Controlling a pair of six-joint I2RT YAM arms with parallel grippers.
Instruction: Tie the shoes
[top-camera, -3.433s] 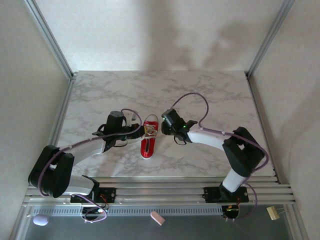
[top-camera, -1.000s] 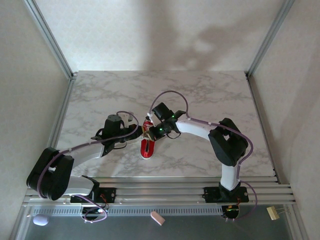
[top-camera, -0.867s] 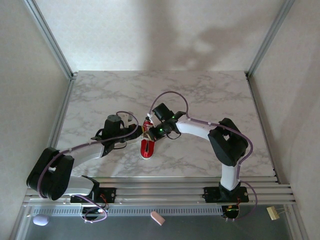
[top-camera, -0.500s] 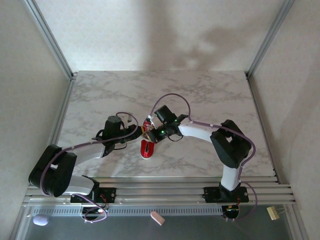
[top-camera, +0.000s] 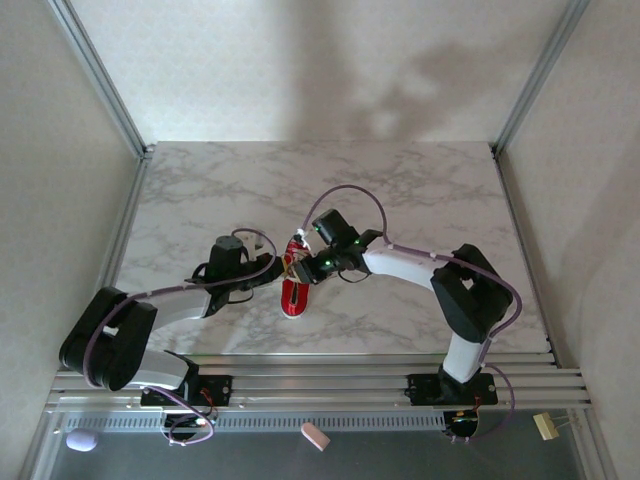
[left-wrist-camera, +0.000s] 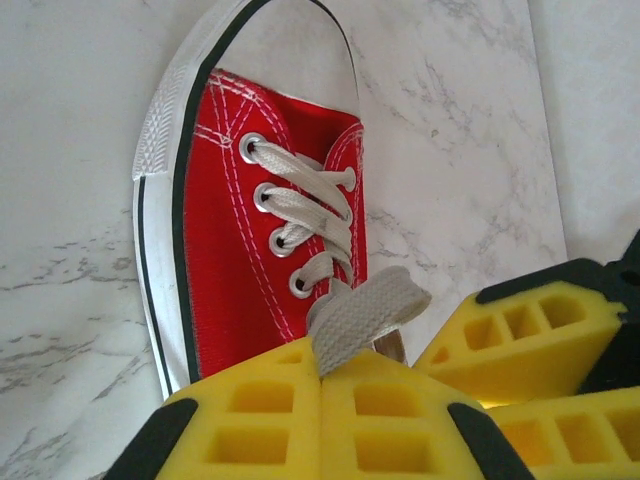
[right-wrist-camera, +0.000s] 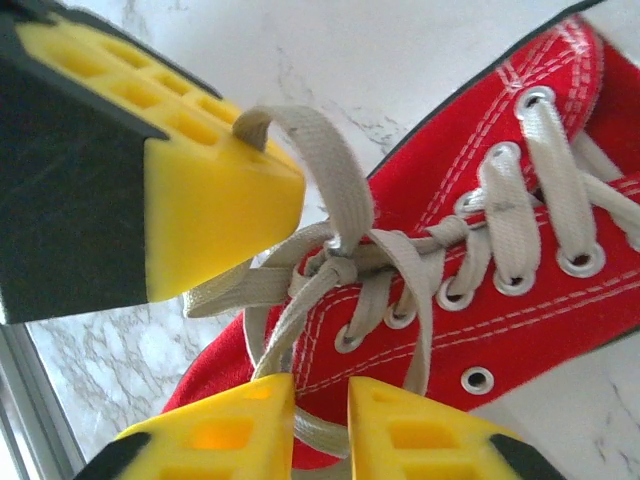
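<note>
The lace piece from the knot goes behind a finger of my right gripper, so next I move over until the lace piece is between the open fingers before I close them.
The shoe is a small red canvas sneaker with white laces, lying mid-table with its toe toward the far edge. My left gripper is shut on a loop of white lace that rises from the top eyelets, just left of the shoe. My right gripper hovers over the shoe's upper with its pads parted. A lace strand from the knot runs down past the left pad, unclamped. In the right wrist view the left gripper holds its loop slack, arching above the knot.
The marble table is boxed in by white walls and metal frame posts. A rail runs along the near edge where the arm bases sit. Below the rail lie a pink block and a lavender lump.
My right gripper's pads have parted and released the lace they pinched. The right arm moved left to the shoe. The left gripper stayed nearly in place with its loop.
</note>
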